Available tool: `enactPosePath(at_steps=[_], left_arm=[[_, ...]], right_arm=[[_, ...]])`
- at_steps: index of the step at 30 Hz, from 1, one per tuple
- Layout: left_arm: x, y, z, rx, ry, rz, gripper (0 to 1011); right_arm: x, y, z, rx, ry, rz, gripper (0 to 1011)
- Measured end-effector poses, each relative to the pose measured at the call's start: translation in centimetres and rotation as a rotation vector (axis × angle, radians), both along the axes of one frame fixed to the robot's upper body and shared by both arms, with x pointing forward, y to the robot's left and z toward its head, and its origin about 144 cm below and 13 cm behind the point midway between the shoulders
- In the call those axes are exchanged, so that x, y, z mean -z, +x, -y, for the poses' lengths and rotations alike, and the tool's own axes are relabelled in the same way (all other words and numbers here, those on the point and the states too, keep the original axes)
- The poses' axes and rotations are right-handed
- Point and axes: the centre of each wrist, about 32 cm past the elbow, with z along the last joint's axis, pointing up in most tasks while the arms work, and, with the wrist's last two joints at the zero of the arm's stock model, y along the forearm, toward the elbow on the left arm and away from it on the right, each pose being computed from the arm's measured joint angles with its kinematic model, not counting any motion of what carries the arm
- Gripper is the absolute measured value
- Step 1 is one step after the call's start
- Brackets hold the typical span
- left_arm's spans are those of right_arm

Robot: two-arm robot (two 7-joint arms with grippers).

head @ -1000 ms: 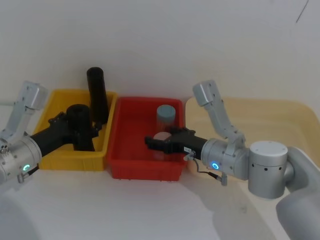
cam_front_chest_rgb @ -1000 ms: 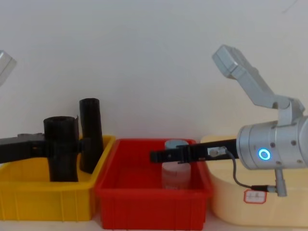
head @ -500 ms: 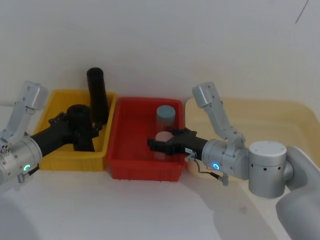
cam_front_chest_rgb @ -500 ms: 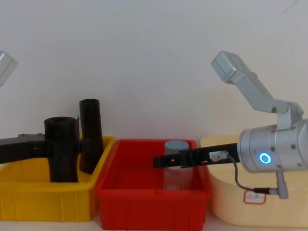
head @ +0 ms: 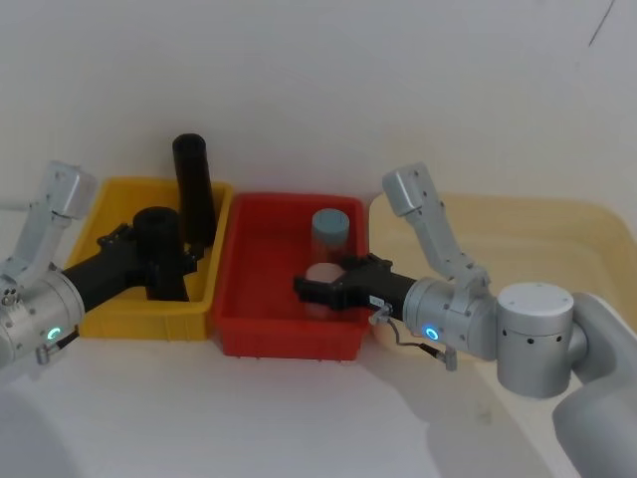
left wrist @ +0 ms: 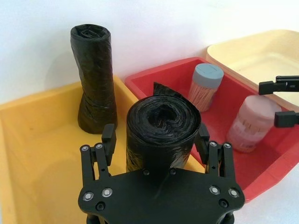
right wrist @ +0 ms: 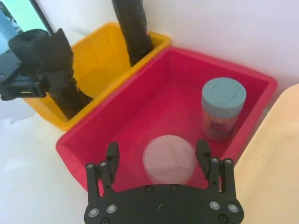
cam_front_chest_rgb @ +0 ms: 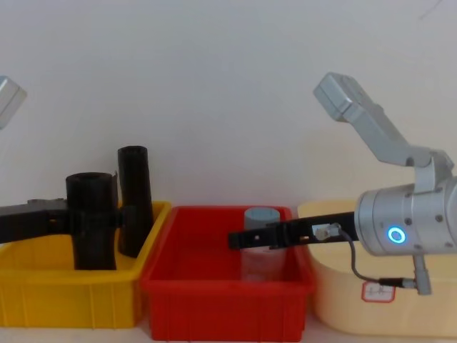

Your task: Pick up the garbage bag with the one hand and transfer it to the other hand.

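The pink lid [right wrist: 169, 157] is lying flat and closed between my fingers. So I expect the jar [right wrist: 163, 181] to stay attached beneath it when I lift.
The garbage bag [head: 159, 247], a thick matte-black roll, stands upright in the yellow bin [head: 111, 195]. My left gripper [head: 165, 263], on the green-ringed wrist, is open around its middle; one finger stands on each side of the garbage bag [left wrist: 161, 133] in the left wrist view, not yet gripping it. From the side, the garbage bag [cam_front_chest_rgb: 91, 223] rises above the bin rim. My right gripper [head: 318, 285], on the blue-ringed wrist, hangs open over the red bin [head: 289, 337], its fingers straddling a pink-lidded jar [right wrist: 169, 158] without touching it.
A slimmer black roll [head: 192, 194] leans at the yellow bin's back corner, just behind the thick roll. A jar with a grey-blue lid [head: 330, 229] stands in the red bin. A cream tub [head: 557, 231] sits at the right. A white wall rises close behind.
My right gripper has sunk a little and drawn back slightly over the red bin. The left gripper and the roll between its open fingers have not moved.
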Motion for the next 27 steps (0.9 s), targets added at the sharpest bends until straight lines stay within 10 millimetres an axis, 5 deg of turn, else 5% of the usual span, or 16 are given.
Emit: enactPosePath(at_steps=[27], left_arm=[[-0.02, 0.01, 0.0, 0.0, 0.0, 0.0, 1001]], right_arm=[[-0.46, -0.15, -0.52, -0.02, -0.027, 0.033, 999]])
